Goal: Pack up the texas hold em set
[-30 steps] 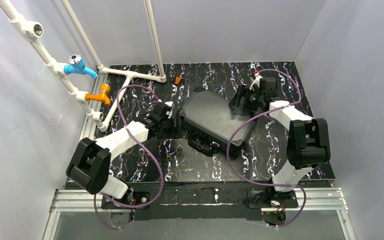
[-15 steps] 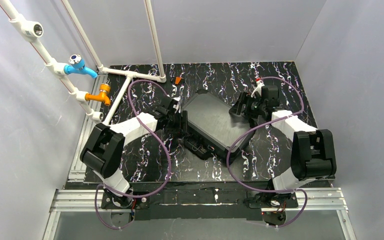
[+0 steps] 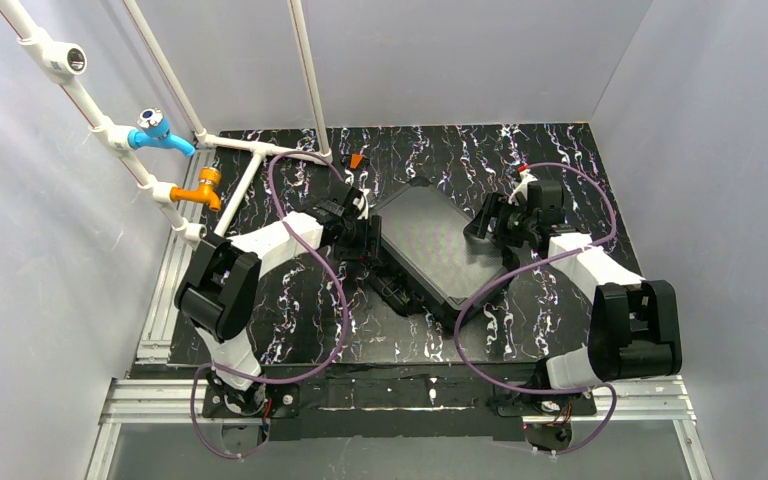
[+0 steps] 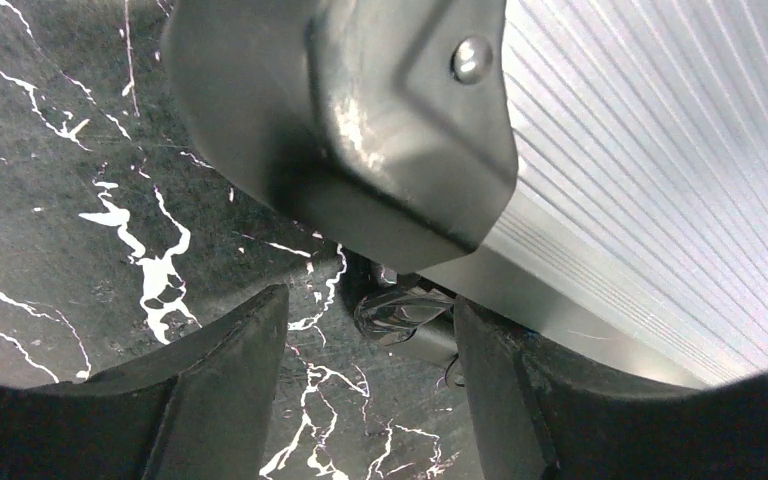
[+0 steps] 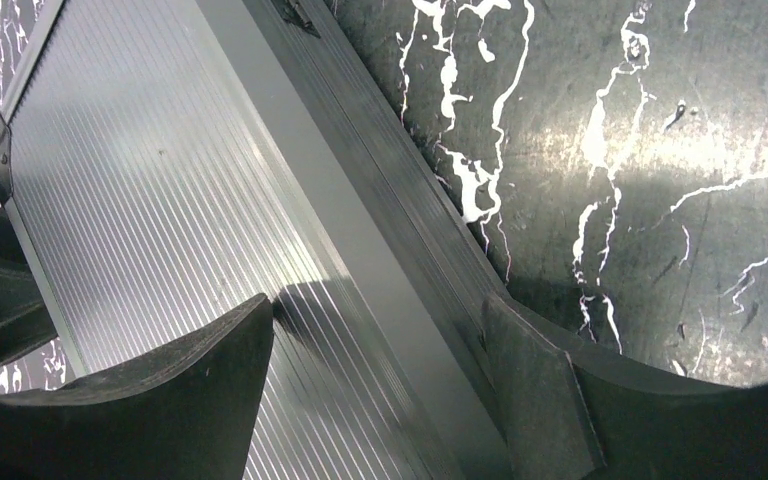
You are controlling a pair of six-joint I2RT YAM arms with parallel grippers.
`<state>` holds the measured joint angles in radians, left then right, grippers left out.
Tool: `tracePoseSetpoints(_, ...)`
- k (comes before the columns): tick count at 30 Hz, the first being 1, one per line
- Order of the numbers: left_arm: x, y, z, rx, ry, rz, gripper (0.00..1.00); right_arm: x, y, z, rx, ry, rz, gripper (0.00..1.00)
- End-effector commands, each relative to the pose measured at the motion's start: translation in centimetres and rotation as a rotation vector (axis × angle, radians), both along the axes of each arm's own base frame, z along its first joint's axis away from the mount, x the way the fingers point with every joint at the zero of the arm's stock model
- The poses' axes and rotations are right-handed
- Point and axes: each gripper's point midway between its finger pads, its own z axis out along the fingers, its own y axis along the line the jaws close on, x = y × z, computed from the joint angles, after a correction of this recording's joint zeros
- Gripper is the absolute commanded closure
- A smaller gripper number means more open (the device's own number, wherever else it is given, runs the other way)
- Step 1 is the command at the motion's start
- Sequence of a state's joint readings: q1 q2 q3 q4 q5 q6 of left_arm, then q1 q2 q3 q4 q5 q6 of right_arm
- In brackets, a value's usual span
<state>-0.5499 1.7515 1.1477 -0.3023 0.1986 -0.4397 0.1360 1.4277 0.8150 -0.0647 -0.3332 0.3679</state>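
Next, I push the ribbed lid [image 3: 434, 264] down with my right gripper before my left gripper fastens the shiny metal fitting [image 4: 400, 310], because the fitting sticks out under the case's edge.
The texas hold em set shows only as its closed black briefcase [image 3: 428, 243], lying flat and slantwise mid-table with its handle [image 3: 397, 292] toward the arms; chips and cards are hidden. My left gripper [image 3: 368, 238] sits at the case's left corner. In the left wrist view the gripper [image 4: 370, 350] is open over bare marble, with the riveted corner cap [image 4: 360, 120] above it and a shiny metal fitting [image 4: 405, 315] under the case edge. My right gripper [image 3: 482, 218] is open and straddles the case's right rim [image 5: 375, 340], one finger [image 5: 190, 390] over the ribbed lid [image 5: 160, 170] and the other beside the side wall.
A white pipe frame [image 3: 260, 150] with a blue valve [image 3: 155, 128] and an orange valve [image 3: 203, 187] stands at the back left. A small orange piece [image 3: 357, 160] lies at the back. Purple cables [image 3: 332, 300] loop over the black marble table [image 3: 290, 330]. Grey walls close in three sides.
The case has turned clockwise to a steeper slant. The left arm has reached farther back and right along its corner. The right arm has drawn back slightly.
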Motion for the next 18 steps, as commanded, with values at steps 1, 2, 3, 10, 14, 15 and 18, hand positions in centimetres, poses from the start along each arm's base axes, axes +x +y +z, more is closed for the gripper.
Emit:
tracePoseSetpoints(1,1.4,-1.9,2.1,-0.042,-0.091,-0.039,0.38,-7.4,1.8,-3.1,0.021,0.286,0.084,0.18)
tracePoseSetpoints(2,1.1,-1.4,2.5,-0.029,-0.098,-0.034,0.36,-7.3,1.6,-3.0,0.01,0.282,0.08,0.17)
tracePoseSetpoints(3,0.8,-0.8,2.9,-0.014,-0.106,-0.026,0.34,-7.2,1.4,-2.8,-0.002,0.275,0.073,0.17)
tracePoseSetpoints(10,-1.7,2.9,5.2,0.054,-0.169,0.014,0.23,-4.5,1.1,0.9,-0.024,0.171,0.036,0.14)
tracePoseSetpoints(14,-3.1,4.6,6.1,0.065,-0.201,0.051,0.21,-3.1,0.9,3.8,-0.029,0.102,0.015,0.13)
tracePoseSetpoints(15,-3.4,4.9,6.3,0.066,-0.206,0.057,0.2,-2.7,0.8,4.4,-0.036,0.085,0.005,0.12)
tracePoseSetpoints(18,-4.2,6.2,6.6,0.087,-0.22,0.087,0.19,-2.1,0.4,6.0,-0.058,0.042,-0.01,0.11)
